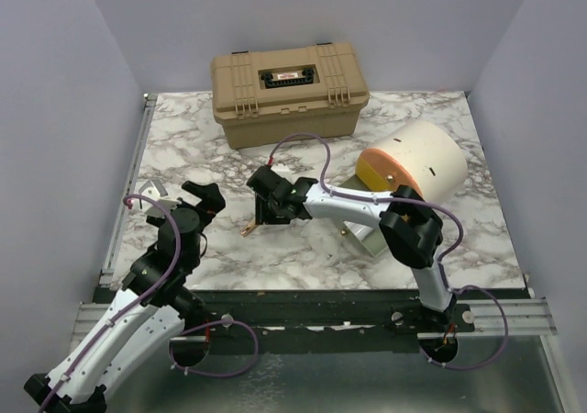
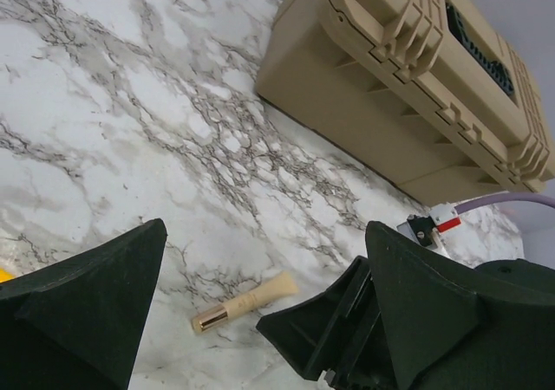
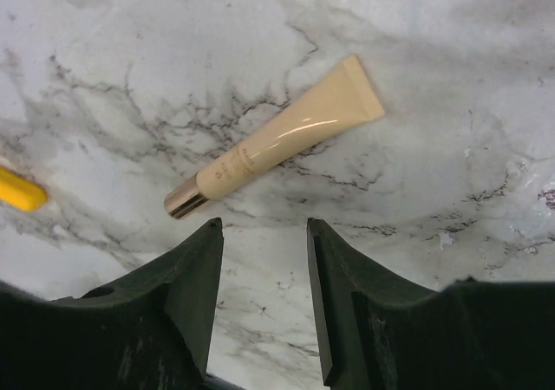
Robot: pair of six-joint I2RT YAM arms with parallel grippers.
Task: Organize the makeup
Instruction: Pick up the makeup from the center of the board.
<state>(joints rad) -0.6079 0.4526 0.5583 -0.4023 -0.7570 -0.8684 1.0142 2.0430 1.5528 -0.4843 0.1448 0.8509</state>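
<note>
The pale tube is clear of the yellow item [image 3: 22, 190], so the robot's right gripper goes on reaching and turning with its fingers open until they are on either side of the tube's body [image 3: 267, 146].
A pale tube [image 3: 277, 139] with a rose-gold cap lies flat on the marble, also seen as the pale tube [image 1: 249, 227] and the pale tube [image 2: 245, 302]. My right gripper [image 3: 264, 225] hovers just short of it, open, with nothing between its fingers [image 3: 195, 277]. From above, the right gripper [image 1: 264, 213] reaches left across the table to the tube. My left gripper [image 2: 265, 230] stands wide open and empty, a little to the left of the tube, and shows from above as the left gripper [image 1: 174, 200]. A yellow rounded end of some item [image 3: 19, 191] pokes in at the edge.
The big tan hard case [image 1: 289, 92] stands shut at the back, close behind the tube as the tan case [image 2: 408, 78]. A cream-and-orange round container [image 1: 417, 165] lies at the right. A metal-coloured object [image 1: 362, 239] sits partly hidden under the right arm.
</note>
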